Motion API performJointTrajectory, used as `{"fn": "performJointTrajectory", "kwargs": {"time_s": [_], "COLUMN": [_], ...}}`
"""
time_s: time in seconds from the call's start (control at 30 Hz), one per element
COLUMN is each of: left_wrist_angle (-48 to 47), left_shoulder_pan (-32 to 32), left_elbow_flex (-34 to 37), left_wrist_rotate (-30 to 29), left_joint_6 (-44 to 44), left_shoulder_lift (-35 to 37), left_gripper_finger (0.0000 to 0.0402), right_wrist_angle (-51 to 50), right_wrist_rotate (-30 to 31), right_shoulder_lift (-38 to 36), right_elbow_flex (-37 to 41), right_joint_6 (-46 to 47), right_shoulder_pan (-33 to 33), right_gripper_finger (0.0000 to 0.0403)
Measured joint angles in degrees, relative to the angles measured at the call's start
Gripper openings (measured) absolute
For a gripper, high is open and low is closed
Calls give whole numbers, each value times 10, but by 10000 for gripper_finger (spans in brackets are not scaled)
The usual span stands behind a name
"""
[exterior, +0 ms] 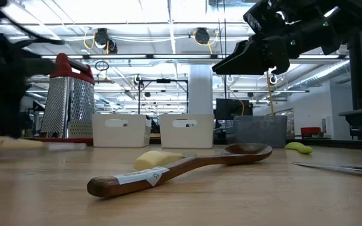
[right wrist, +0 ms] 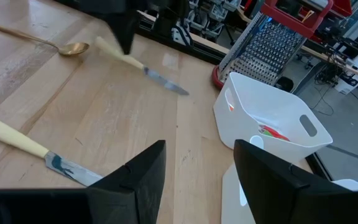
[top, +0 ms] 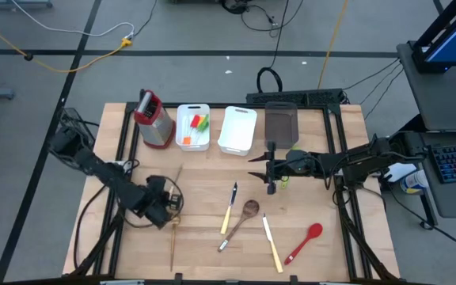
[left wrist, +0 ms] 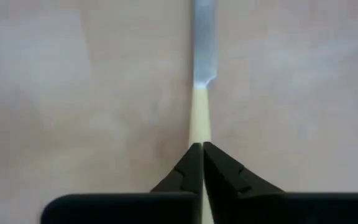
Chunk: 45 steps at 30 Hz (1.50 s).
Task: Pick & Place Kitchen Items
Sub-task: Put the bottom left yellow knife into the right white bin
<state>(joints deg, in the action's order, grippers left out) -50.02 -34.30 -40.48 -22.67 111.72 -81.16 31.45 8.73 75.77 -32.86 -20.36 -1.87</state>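
The fingers of my left gripper touch each other above the knife's cream handle [left wrist: 200, 115]. Next, I open them, lower them around the handle [left wrist: 200, 135] and close them before I lift the knife.
My left gripper [top: 170, 198] is at the table's left near part, shut on a cream-handled knife [top: 178, 177] whose blade [left wrist: 204, 37] points toward the far edge. A gold ladle [top: 172, 241] lies just near it. My right gripper [top: 269, 171] hangs open and empty above the table's middle right, its fingers [right wrist: 135, 177] apart. On the table lie another cream-handled knife [top: 229, 207], a wooden spoon [top: 246, 214], a third knife [top: 272, 244] and a red spoon [top: 305, 241]. A yellow-green piece [top: 283, 181] lies under my right arm. My left gripper pinches the knife's cream handle [left wrist: 199, 124] between its two fingers, a little behind the blade. The fingers lie along the knife, slanting down from the near left. In the right wrist view the handle [right wrist: 107, 48] is up; whether the blade tip touches the table I cannot tell.
At the far edge stand a metal grater [top: 154, 119], a white bin [top: 193, 127] holding red, orange and green pieces, a second white bin [top: 237, 129] and a grey bin [top: 281, 123]. Cables run along the table's left and right sides.
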Motion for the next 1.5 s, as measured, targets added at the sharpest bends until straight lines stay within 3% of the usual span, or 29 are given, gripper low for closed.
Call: {"fn": "performJointTrajectory", "kwargs": {"time_s": [0.2,0.3,0.43,0.8,0.97,1.13,1.33,1.5], "left_wrist_angle": [-7,-1,0,8,21,39,52,73], "left_shoulder_pan": [76,104,127,120,101,91,102,117], "left_elbow_flex": [-7,-7,-7,-8,-8,-11,-11,-11], "left_wrist_rotate": [-4,31,73,140,154,168,174,108], "left_joint_6": [-131,-207,-238,-257,-246,-244,-240,-247], "left_shoulder_lift": [33,38,39,0,-42,-75,-62,-33], "left_gripper_finger": [9,10,19,166,202,170,50,52], "right_wrist_angle": [-2,-6,-10,-38,-38,-38,-30,-30], "right_wrist_rotate": [0,0,0,0,0,0,0,0], "right_shoulder_lift": [0,0,0,0,0,0,0,0], "right_elbow_flex": [0,0,0,0,0,0,0,0], "right_joint_6": [1,1,1,22,22,18,15,16], "right_shoulder_pan": [0,0,0,0,0,0,0,0], "right_gripper_finger": [183,183,183,183,183,183,183,183]}}
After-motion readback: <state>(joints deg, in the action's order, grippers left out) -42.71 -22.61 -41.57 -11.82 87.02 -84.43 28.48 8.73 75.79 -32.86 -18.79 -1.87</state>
